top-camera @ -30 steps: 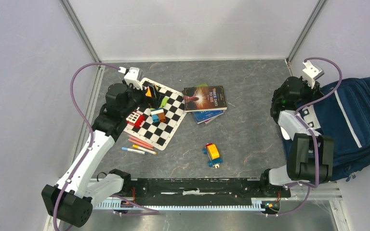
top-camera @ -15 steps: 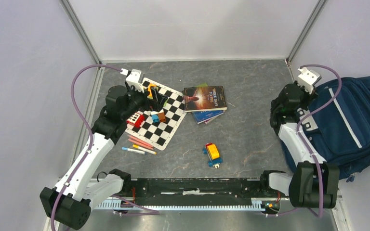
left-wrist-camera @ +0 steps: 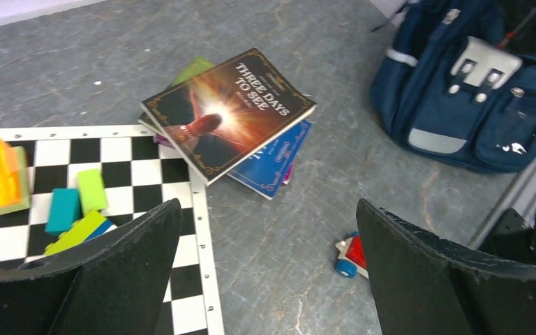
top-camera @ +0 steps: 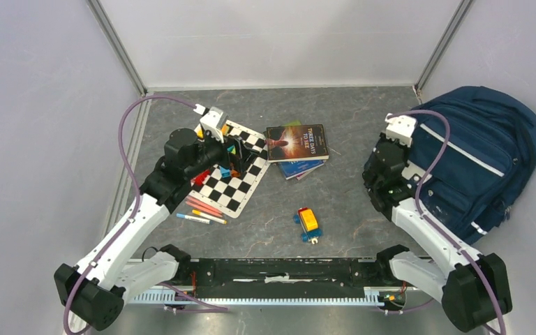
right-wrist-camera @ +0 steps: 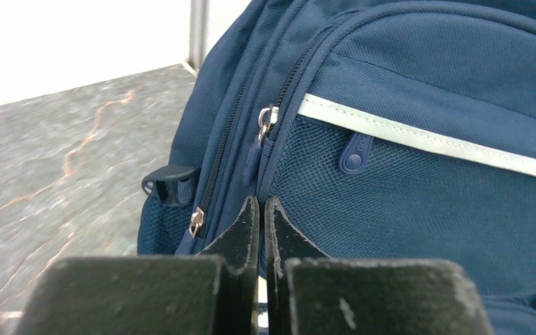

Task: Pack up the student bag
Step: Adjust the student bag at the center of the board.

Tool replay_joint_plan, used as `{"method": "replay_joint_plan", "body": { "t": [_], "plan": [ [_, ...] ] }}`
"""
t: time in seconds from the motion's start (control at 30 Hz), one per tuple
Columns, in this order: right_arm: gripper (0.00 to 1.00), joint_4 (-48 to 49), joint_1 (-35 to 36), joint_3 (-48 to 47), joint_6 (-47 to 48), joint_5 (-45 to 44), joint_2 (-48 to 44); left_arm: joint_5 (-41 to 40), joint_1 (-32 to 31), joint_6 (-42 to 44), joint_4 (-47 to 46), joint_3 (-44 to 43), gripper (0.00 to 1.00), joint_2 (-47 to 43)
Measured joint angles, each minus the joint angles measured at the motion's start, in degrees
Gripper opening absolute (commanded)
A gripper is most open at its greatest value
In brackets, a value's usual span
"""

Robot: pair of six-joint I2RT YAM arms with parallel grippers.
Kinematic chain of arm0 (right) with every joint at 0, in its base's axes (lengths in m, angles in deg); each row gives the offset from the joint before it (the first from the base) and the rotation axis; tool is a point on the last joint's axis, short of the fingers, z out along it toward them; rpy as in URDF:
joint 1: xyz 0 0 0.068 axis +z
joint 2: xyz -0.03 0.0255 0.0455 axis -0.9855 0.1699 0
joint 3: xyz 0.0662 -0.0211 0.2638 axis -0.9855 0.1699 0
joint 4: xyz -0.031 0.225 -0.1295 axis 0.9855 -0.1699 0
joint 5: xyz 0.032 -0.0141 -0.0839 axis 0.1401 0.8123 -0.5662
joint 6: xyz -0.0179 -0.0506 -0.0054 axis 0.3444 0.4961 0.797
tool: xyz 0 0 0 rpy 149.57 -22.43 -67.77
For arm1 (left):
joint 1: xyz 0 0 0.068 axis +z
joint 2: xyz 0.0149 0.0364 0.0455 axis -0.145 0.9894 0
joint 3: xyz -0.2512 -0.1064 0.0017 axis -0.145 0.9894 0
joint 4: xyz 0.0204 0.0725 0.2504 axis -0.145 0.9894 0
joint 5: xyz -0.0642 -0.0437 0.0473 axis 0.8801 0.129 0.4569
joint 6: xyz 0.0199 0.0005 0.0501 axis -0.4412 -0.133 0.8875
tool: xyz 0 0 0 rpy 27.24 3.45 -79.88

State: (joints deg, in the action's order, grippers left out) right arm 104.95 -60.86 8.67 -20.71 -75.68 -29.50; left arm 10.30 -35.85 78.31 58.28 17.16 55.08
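Observation:
My left gripper is too far away to reach the student bag, which leans against the side wall. My right gripper should first drag the bag toward the stack of books.
The student bag is a navy backpack with a pale grey stripe, standing tilted at the table's right edge. It also shows in the left wrist view and fills the right wrist view. My right gripper is at the bag's left side. Its jaws are pressed together against the mesh front pocket, beside two zip pulls, and seem to pinch the fabric. My left gripper is open and empty above the chessboard, its wide-spread fingers framing bare table.
A stack of books lies mid-table, also in the left wrist view. A toy car sits near the front. Coloured blocks lie on the chessboard and pens beside it. Walls close the back and both sides.
My right gripper has swung left, and the bag has come with it, turning. My left gripper has moved right over the chessboard.

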Motion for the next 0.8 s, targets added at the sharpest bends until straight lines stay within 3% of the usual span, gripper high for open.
{"method": "replay_joint_plan", "body": {
  "t": [0.53,0.57,0.67,0.73,0.8],
  "plan": [
    [0.0,-13.7,22.86,6.45,-7.45,4.31,-4.02,2.91,-7.28,0.22,-1.75,0.39,1.0,0.55],
    [0.12,-14.51,23.56,6.45,-7.85,4.72,-4.02,2.86,-7.3,0.22,-1.92,0.39,1.0,0.74],
    [0.68,-18.47,23.96,6.03,-9.66,5.7,-4.02,1.75,-7.34,-0.09,-1.11,-0.2,1.0,2.19],
    [0.88,-21.42,24.0,4.7,-11.15,5.97,-4.09,0.33,-7.34,-0.57,0.7,-2.14,1.0,4.24],
    [0.98,-24.61,24.0,2.58,-11.43,6.84,-4.31,-0.9,-7.34,-1.11,1.55,-3.8,1.0,5.92]
  ]
}}
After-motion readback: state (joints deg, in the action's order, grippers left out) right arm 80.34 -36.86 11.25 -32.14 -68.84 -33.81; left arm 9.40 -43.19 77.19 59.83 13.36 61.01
